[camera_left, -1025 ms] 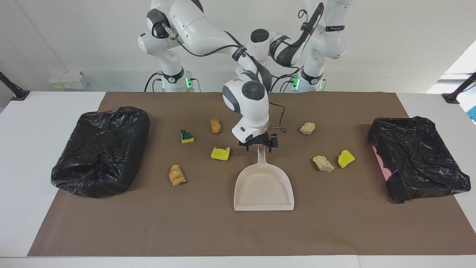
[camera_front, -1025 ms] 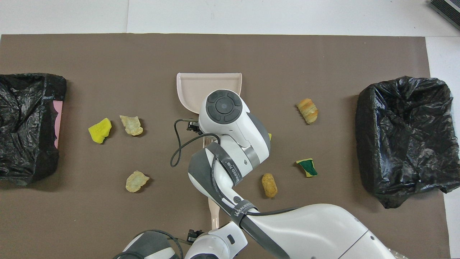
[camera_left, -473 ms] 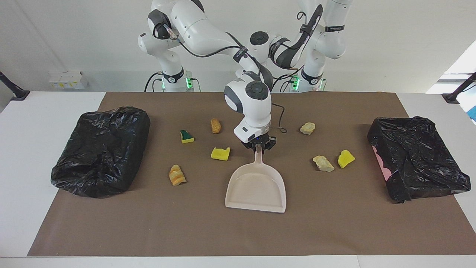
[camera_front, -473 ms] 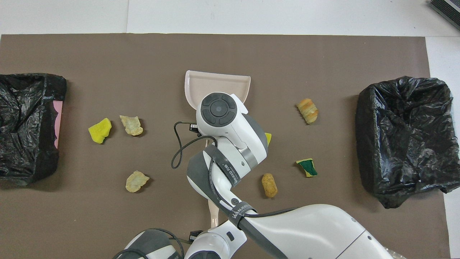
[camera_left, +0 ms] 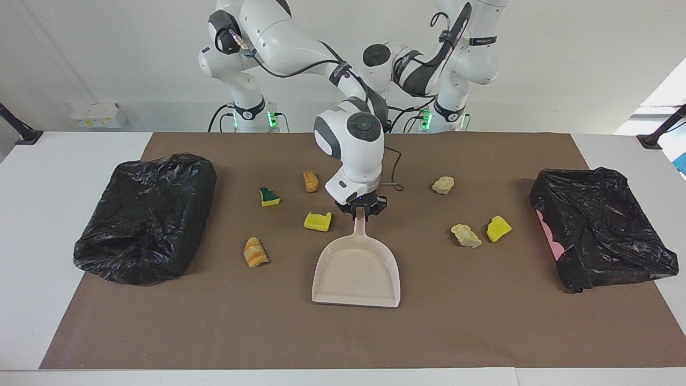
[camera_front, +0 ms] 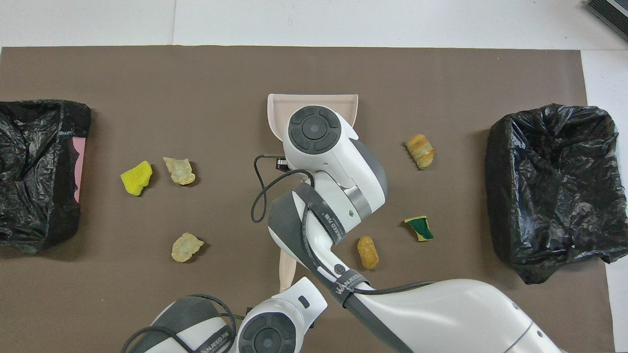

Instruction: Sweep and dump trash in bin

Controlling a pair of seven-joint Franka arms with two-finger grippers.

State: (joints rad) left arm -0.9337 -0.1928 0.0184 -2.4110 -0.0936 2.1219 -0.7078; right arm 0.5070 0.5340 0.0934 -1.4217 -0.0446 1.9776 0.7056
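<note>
I need to turn the beige dustpan's opening (camera_left: 355, 301) with my right gripper so that it faces the tan scraps (camera_left: 465, 235) before my left gripper sweeps them in, because it points past them now.
My right gripper (camera_left: 360, 210) is shut on the handle of the beige dustpan (camera_left: 356, 271), whose mouth points away from the robots. Several scraps of trash lie on the brown mat around it. Toward the right arm's end are a yellow scrap (camera_left: 317, 221), a green-faced one (camera_left: 269, 197), an orange-brown one (camera_left: 310, 181) and a striped one (camera_left: 255, 252). Toward the left arm's end lie two tan scraps (camera_left: 443, 185) (camera_left: 465, 235) and a yellow one (camera_left: 498, 229). A beige brush handle (camera_front: 287, 267) runs under my left gripper (camera_front: 294, 293); its bristles are hidden.
A bin lined with a black bag (camera_left: 144, 214) stands at the right arm's end of the mat. A second black-bagged bin (camera_left: 600, 225), pink at its rim, stands at the left arm's end. White table border (camera_left: 32, 214) surrounds the mat.
The right gripper closed on the dustpan handle and carried the pan a little toward the right arm's end of the table. The left arm's hand came forward over the brush handle.
</note>
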